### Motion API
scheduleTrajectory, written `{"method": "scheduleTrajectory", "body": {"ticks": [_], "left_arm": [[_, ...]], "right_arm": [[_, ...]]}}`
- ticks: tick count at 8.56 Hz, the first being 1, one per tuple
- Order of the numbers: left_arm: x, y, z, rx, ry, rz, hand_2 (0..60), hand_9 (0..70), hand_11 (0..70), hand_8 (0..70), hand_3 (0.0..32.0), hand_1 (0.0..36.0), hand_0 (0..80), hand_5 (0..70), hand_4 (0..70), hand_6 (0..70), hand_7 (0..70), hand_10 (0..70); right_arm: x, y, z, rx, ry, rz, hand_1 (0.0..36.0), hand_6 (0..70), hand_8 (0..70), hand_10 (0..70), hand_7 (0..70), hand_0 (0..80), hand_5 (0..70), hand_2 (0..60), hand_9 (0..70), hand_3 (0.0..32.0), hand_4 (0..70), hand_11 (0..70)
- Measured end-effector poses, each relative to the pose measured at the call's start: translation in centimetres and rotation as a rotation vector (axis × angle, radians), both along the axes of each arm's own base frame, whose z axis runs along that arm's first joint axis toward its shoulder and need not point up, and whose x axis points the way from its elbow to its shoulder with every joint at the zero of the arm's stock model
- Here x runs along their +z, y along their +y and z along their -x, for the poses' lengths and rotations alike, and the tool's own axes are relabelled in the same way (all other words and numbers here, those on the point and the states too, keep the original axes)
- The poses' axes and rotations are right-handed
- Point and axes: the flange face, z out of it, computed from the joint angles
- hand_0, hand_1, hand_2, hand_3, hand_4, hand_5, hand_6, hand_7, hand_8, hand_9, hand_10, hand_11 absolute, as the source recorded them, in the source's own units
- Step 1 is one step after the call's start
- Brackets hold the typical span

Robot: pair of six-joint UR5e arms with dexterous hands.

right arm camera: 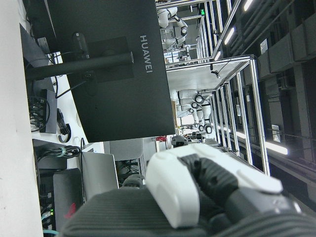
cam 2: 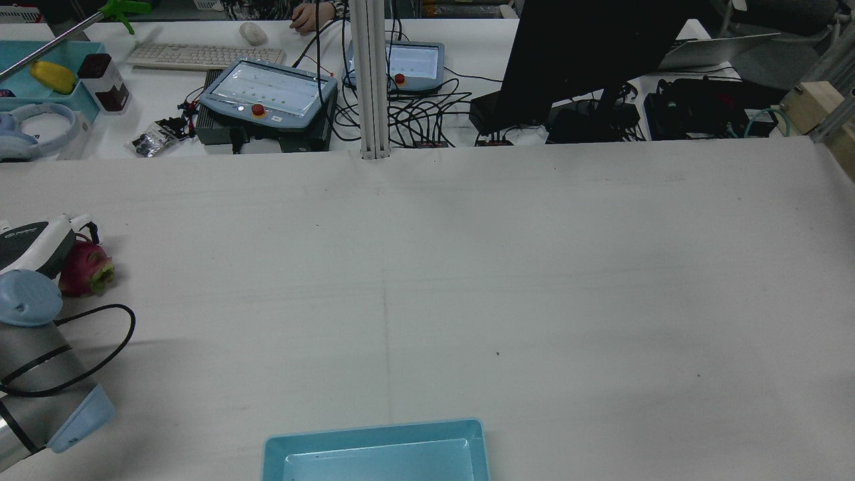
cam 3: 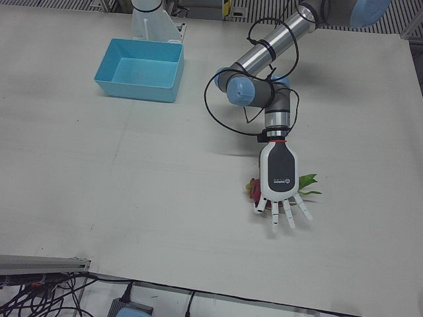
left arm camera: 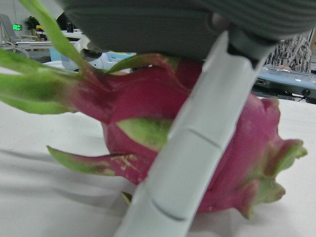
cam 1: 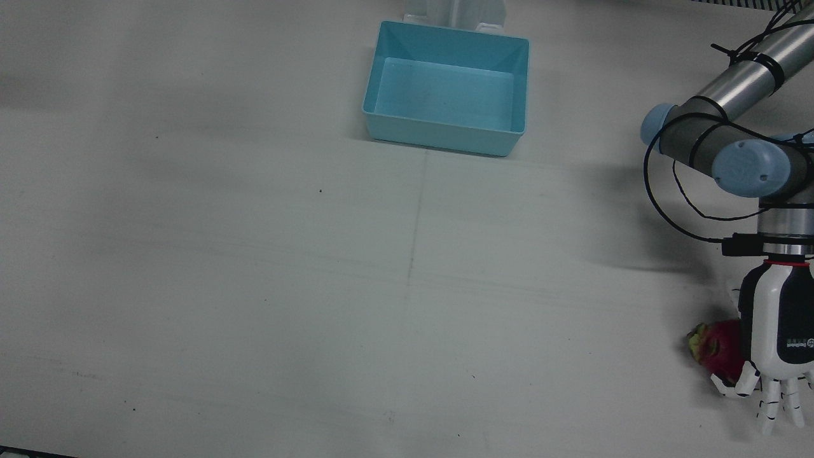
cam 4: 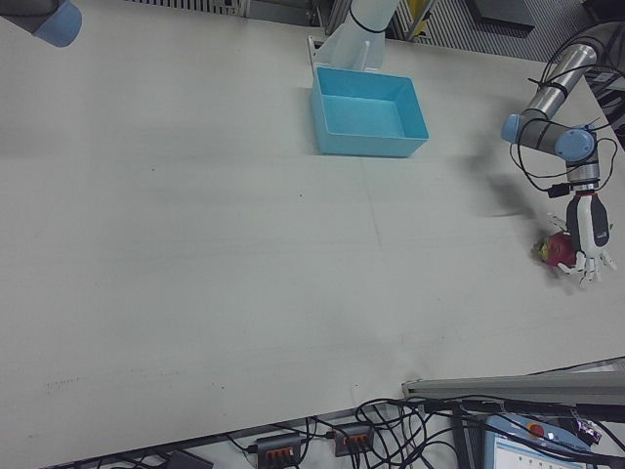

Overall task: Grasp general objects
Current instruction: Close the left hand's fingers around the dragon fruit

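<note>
My gripper will carry the dragon fruit, and its green leaf tips (left arm camera: 37, 91) should keep sticking out then instead of drooping, because they stand up in the air (left arm camera: 52, 29) unsupported.
A red dragon fruit (cam 1: 715, 346) with green leaf tips lies on the white table near the robot's left edge. My left hand (cam 1: 779, 337) lies palm down over it, fingers stretched out and spread, not curled around it. The left hand view shows the fruit (left arm camera: 143, 94) close under the palm, with one white finger (left arm camera: 197, 148) crossing in front of it. The fruit also shows in the rear view (cam 2: 83, 267), the left-front view (cam 3: 252, 189) and the right-front view (cam 4: 557, 249). The right hand view shows only part of my right hand (right arm camera: 207, 182), with a bent white finger.
An empty light blue bin (cam 1: 445, 137) stands at the middle of the table near the robot's pedestals; it also shows in the left-front view (cam 3: 135, 89). Beyond the table's far edge lie control pendants, cables and a black monitor (cam 2: 574, 60).
</note>
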Motion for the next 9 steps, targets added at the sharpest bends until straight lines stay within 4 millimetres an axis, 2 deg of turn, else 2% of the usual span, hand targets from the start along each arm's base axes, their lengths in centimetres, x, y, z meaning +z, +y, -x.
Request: {"method": "scheduleTrajectory", "body": {"ticks": [1,2,3,4,5,6,8,9], "left_arm": [[0.3,0.0,0.0,-0.005,-0.008,0.003,33.0,22.7,29.0,17.1,0.0,35.9,80.0,70.0,47.2,42.5,48.3,17.7],[0.5,0.0,0.1,-0.002,-0.028,0.002,34.2,29.5,34.0,22.9,0.0,34.7,80.0,70.0,56.3,51.5,53.9,21.4],[0.5,-0.1,0.2,0.005,-0.053,-0.001,34.9,34.6,39.0,26.9,0.0,33.7,80.0,70.0,59.9,56.9,59.0,25.0],[0.5,-0.1,0.3,0.01,-0.071,-0.005,35.8,47.1,50.4,37.2,0.0,31.9,80.0,70.0,66.6,69.1,70.0,34.0],[0.3,-0.3,0.4,0.009,-0.074,-0.009,37.2,58.9,60.0,46.1,0.0,30.8,80.0,70.0,70.0,70.0,70.0,41.4],[-0.1,-0.4,0.6,0.006,-0.069,-0.014,38.9,69.1,69.7,52.4,0.0,30.7,80.0,70.0,70.0,70.0,70.0,48.1],[-1.6,-0.9,1.6,-0.01,-0.047,-0.033,45.8,70.0,70.0,68.7,0.0,35.9,80.0,70.0,70.0,70.0,70.0,64.8],[-2.6,-1.0,2.2,-0.017,-0.033,-0.045,50.2,70.0,70.0,70.0,0.0,36.0,80.0,70.0,70.0,70.0,70.0,70.0]], "right_arm": [[0.0,0.0,0.0,0.0,0.0,0.0,0.0,0.0,0.0,0.0,0.0,0.0,0.0,0.0,0.0,0.0,0.0,0.0],[0.0,0.0,0.0,0.0,0.0,0.0,0.0,0.0,0.0,0.0,0.0,0.0,0.0,0.0,0.0,0.0,0.0,0.0],[0.0,0.0,0.0,0.0,0.0,0.0,0.0,0.0,0.0,0.0,0.0,0.0,0.0,0.0,0.0,0.0,0.0,0.0],[0.0,0.0,0.0,0.0,0.0,0.0,0.0,0.0,0.0,0.0,0.0,0.0,0.0,0.0,0.0,0.0,0.0,0.0],[0.0,0.0,0.0,0.0,0.0,0.0,0.0,0.0,0.0,0.0,0.0,0.0,0.0,0.0,0.0,0.0,0.0,0.0],[0.0,0.0,0.0,0.0,0.0,0.0,0.0,0.0,0.0,0.0,0.0,0.0,0.0,0.0,0.0,0.0,0.0,0.0],[0.0,0.0,0.0,0.001,0.0,0.0,0.0,0.0,0.0,0.0,0.0,0.0,0.0,0.0,0.0,0.0,0.0,0.0],[0.0,0.0,0.0,0.0,0.0,0.0,0.0,0.0,0.0,0.0,0.0,0.0,0.0,0.0,0.0,0.0,0.0,0.0]]}}
